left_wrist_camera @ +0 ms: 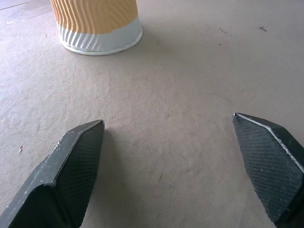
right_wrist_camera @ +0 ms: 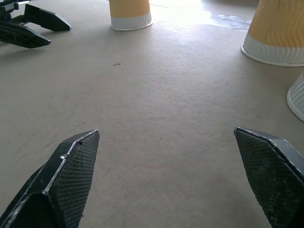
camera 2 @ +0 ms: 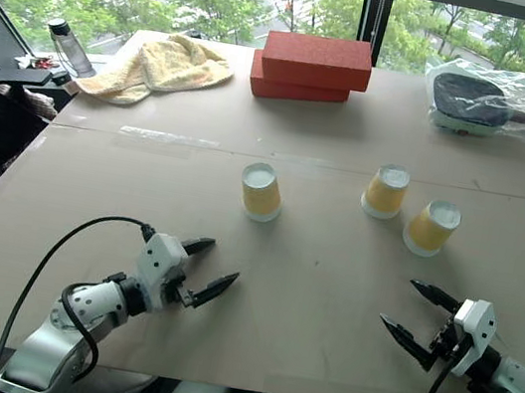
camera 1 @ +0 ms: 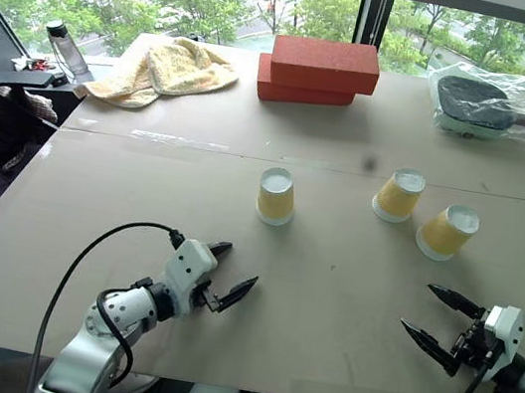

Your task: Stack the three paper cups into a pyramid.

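Note:
The middle cup (camera 1: 276, 197) will stay round and upright when the robot moves it, because a ribbed sleeve (left_wrist_camera: 96, 15) goes around its side and its wide rim sits flat.
Three yellow-orange paper cups stand upside down and apart on the brown table. One cup (camera 1: 276, 197) is at the middle, a second cup (camera 1: 399, 195) is to its right, and a third cup (camera 1: 447, 233) stands close beside the second. My left gripper (camera 1: 232, 272) hovers open near the front edge, short of the middle cup (left_wrist_camera: 97, 23). My right gripper (camera 1: 439, 317) is open at the front right, below the two right cups (right_wrist_camera: 280, 33). Both hold nothing.
Two red bricks (camera 1: 319, 71) lie stacked at the back centre. A yellow towel (camera 1: 167, 72) lies at the back left beside a water bottle (camera 1: 66, 46). A plastic bag with a dark paddle (camera 1: 500, 103) sits at the back right.

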Available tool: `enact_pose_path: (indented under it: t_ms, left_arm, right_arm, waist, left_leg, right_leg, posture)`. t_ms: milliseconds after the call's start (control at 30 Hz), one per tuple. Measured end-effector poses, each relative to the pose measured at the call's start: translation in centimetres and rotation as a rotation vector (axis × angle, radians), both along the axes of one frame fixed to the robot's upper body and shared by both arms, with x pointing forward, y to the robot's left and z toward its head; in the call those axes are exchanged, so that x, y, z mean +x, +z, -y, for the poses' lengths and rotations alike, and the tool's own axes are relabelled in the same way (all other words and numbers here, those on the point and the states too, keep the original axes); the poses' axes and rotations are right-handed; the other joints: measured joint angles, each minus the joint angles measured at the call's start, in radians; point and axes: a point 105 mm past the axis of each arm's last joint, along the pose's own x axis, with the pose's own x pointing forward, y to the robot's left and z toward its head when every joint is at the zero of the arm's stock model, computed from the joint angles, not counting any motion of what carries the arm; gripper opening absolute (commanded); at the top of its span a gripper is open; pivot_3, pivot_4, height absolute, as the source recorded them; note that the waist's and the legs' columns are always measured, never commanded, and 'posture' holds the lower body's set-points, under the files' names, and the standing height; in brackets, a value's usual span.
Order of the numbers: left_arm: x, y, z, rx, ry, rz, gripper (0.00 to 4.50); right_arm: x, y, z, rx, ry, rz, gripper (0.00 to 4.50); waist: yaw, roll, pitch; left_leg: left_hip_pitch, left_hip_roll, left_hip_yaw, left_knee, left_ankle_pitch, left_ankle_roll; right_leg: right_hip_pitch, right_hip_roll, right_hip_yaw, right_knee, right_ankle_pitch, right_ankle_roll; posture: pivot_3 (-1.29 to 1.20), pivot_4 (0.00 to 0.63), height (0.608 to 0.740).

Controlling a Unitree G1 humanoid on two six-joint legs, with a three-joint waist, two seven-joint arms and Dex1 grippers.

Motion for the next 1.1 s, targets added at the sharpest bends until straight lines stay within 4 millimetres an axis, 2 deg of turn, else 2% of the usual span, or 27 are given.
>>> enact_pose_path:
  t_ms: [267,800,900,967,1000,1100]
  left_arm:
    - [-0.4,0.2,-0.7,-0.066,0.005,-0.023,4.42]
    - [0.0,0.5,-1.1,-0.082,-0.017,-0.012,4.42]
    - [0.7,0.9,-1.8,-0.101,0.022,0.010,4.42]
    - [2.1,2.1,-2.1,-0.119,0.066,0.071,4.42]
    - [3.3,3.4,-2.0,-0.120,0.079,0.128,4.42]
    - [4.4,4.7,-1.7,-0.119,0.081,0.184,4.42]
  right_arm:
    - [0.1,-0.2,0.2,0.003,-0.006,-0.005,4.50]
    - [0.1,-0.2,0.4,0.007,-0.010,0.003,4.50]
    - [-0.1,0.3,0.0,0.027,0.011,0.014,4.50]
    - [-0.2,1.1,-0.7,0.027,0.049,0.039,4.50]
    - [-0.1,2.1,-1.2,0.031,0.071,0.071,4.50]
    - [0.1,3.3,-1.7,0.041,0.086,0.102,4.50]
  waist:
    - [-0.001,-0.001,0.000]
    - [0.000,-0.002,0.001]
    - [0.000,-0.004,0.003]
    - [0.003,-0.005,0.003]
    - [0.006,-0.005,0.003]
    - [0.006,-0.005,0.003]
  left_leg:
    - [-0.001,0.000,0.000,0.000,0.000,0.000]
    - [-0.001,0.000,0.000,0.000,0.000,0.000]
    - [-0.001,0.000,0.000,0.000,0.000,0.000]
    - [-0.002,0.000,-0.001,0.002,0.000,0.000]
    - [-0.004,0.000,-0.001,0.003,0.000,0.000]
    - [-0.005,0.000,-0.001,0.005,0.000,0.000]
  right_leg:
    - [-0.001,0.000,0.000,0.000,0.000,0.000]
    - [-0.001,0.001,0.000,0.001,0.000,0.000]
    - [-0.001,0.001,-0.001,0.001,0.000,0.000]
    - [-0.001,0.001,-0.002,0.001,0.001,0.002]
    - [-0.001,0.001,-0.002,0.001,0.003,0.004]
    - [-0.001,0.001,-0.002,0.001,0.003,0.005]
  posture:
    - [0.00,0.150,0.730]
    - [0.00,0.150,0.730]
    - [0.00,0.150,0.730]
    - [0.00,0.150,0.730]
    - [0.00,0.150,0.730]
    - [0.00,0.150,0.730]
